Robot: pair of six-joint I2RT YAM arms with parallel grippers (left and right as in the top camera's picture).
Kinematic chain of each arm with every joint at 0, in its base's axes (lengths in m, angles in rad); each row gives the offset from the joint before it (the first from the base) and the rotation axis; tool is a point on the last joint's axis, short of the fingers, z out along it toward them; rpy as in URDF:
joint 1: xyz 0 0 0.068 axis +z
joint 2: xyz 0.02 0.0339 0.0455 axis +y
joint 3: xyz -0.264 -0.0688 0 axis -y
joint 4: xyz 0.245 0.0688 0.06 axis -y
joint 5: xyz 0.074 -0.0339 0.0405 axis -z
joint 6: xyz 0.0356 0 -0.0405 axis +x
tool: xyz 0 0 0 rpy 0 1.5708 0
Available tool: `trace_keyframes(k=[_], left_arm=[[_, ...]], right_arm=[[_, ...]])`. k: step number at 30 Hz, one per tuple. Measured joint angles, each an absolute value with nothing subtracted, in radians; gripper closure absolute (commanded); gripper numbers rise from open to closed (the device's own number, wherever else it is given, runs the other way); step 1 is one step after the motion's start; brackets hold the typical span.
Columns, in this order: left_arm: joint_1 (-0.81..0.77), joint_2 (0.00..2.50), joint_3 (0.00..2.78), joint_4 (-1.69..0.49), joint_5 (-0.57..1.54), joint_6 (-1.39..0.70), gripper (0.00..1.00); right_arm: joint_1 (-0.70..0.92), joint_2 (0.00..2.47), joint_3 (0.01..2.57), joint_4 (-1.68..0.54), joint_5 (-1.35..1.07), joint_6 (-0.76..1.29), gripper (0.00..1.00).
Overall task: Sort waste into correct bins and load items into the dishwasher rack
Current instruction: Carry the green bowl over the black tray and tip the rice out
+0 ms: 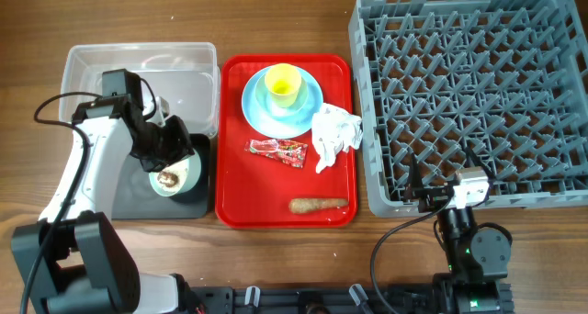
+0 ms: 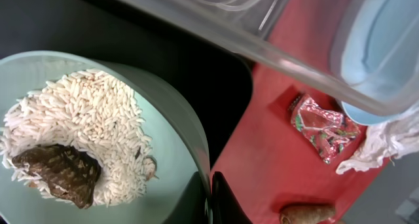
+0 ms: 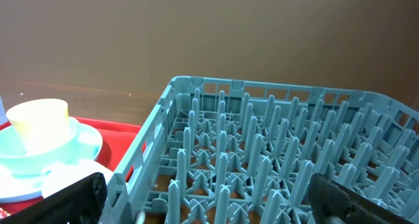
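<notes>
I can see white rice and a dark brown lump (image 1: 170, 178) in the mint-green bowl, so next my left gripper tips them into the black tray (image 1: 133, 200) before loading the bowl.
My left gripper (image 1: 176, 153) is shut on the rim of the mint-green bowl (image 1: 179, 178) over the black tray (image 1: 129, 204). In the left wrist view the fingers (image 2: 213, 201) pinch the rim of the bowl (image 2: 163, 139), which holds white rice (image 2: 85, 112) and a dark brown lump (image 2: 59, 175). The yellow cup (image 1: 283, 83) stands on the light blue dishes (image 1: 255, 107) on the red tray (image 1: 234, 185). The napkin (image 1: 335, 130), red wrapper (image 1: 277, 150) and carrot-shaped piece (image 1: 317, 205) lie on that tray. My right gripper (image 1: 424, 195) is open and empty at the front edge of the grey rack (image 1: 478, 94).
The clear tub (image 1: 92, 66) stands behind the black tray, with the left arm reaching over it. The rack's upright pegs (image 3: 262, 152) fill the right wrist view, between the open fingers (image 3: 209, 191). Bare wooden table lies in front of the trays.
</notes>
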State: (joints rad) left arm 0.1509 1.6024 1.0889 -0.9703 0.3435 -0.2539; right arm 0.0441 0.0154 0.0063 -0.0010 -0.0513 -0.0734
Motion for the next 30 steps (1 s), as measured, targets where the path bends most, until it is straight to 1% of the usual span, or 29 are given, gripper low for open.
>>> trace_keyframes(k=[3,6,7,10,12,15,16,19,20,22,23,27,30], left_arm=[[0.144,1.599,1.044,-0.944,0.422,-0.229,0.96],[0.097,1.595,1.005,-0.876,0.498,-0.224,0.96],[0.085,1.595,1.005,-0.854,0.553,-0.221,0.96],[0.093,1.595,1.004,-0.825,0.637,-0.222,0.96],[0.157,1.595,1.003,-0.826,0.687,-0.261,0.96],[0.373,1.595,0.995,-0.863,0.966,-0.154,0.96],[0.431,1.595,0.994,-0.889,1.010,-0.107,0.96],[0.600,1.595,0.992,-0.948,1.048,0.033,0.96],[0.632,1.595,0.992,-0.973,1.077,0.082,0.96],[0.695,1.594,0.982,-1.029,1.207,0.223,0.96],[0.720,1.594,0.974,-1.046,1.250,0.257,0.96],[0.801,1.594,0.922,-1.063,1.371,0.337,0.96],[0.822,1.594,0.920,-1.120,1.407,0.359,0.96]], right_arm=[[0.044,0.015,0.006,-0.001,-0.051,-0.073,0.00],[0.044,0.015,0.006,-0.001,-0.051,-0.073,0.00],[0.044,0.015,0.006,-0.001,-0.051,-0.073,0.00],[0.044,0.015,0.006,-0.001,-0.051,-0.073,0.00],[0.044,0.015,0.006,-0.001,-0.051,-0.073,0.00],[0.044,0.015,0.006,-0.001,-0.051,-0.073,0.00],[0.044,0.015,0.006,-0.001,-0.051,-0.073,0.00],[0.044,0.015,0.006,-0.001,-0.051,-0.073,0.00],[0.044,0.015,0.006,-0.001,-0.051,-0.073,0.00],[0.044,0.015,0.006,-0.001,-0.051,-0.073,0.00],[0.044,0.015,0.006,-0.001,-0.051,-0.073,0.00],[0.044,0.015,0.006,-0.001,-0.051,-0.073,0.00],[0.044,0.015,0.006,-0.001,-0.051,-0.073,0.00]])
